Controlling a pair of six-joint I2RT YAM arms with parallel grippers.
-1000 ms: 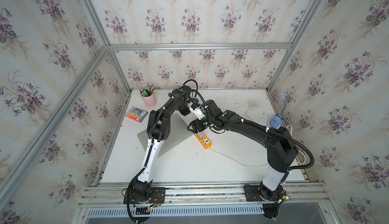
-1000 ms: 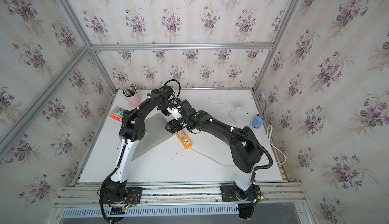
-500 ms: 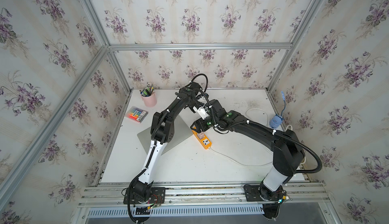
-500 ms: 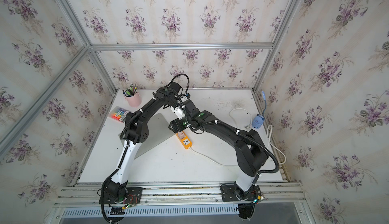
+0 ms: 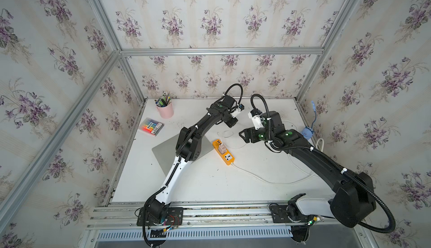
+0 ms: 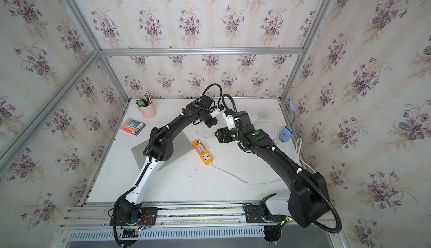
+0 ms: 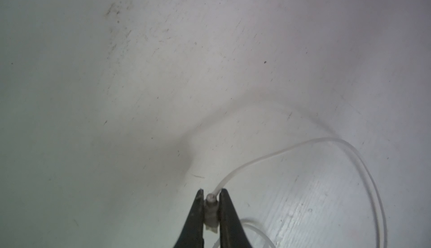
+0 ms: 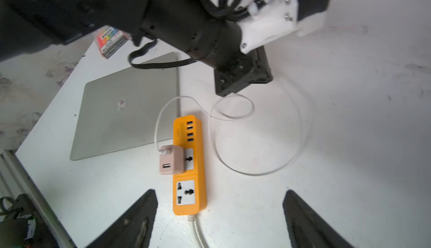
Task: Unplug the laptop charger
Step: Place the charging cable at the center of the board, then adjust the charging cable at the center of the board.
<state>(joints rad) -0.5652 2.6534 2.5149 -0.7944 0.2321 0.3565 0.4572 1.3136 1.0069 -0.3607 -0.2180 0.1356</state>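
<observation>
The left gripper's fingers point down and cover the connector [image 7: 211,213], so the left gripper should rise and turn before the right gripper takes hold of the cable [image 7: 220,185] beside the connector.
The laptop charger [image 8: 171,160], a small pinkish cube, sits plugged into the orange power strip [image 8: 190,188]; it shows in both top views [image 5: 221,149] [image 6: 200,150]. Its thin white cable [image 8: 233,117] loops over the table toward my left gripper [image 7: 211,192]. That gripper is shut on the cable's small connector [image 7: 211,209] and hovers behind the strip [image 5: 232,124]. The connector is clear of the silver laptop [image 8: 126,109]. My right gripper [image 8: 220,192] is open and empty, raised to the right of the strip [image 5: 242,135].
The strip's thick white cord [image 5: 268,180] runs across the table to the right wall. A pink pen cup [image 5: 165,110] and a pack of markers [image 5: 151,126] sit at the back left. A small blue object [image 5: 307,132] stands at the right edge.
My left gripper has swung from the laptop's edge toward the back right, taking the cable end along. My right arm has drawn back to the right, away from the strip.
</observation>
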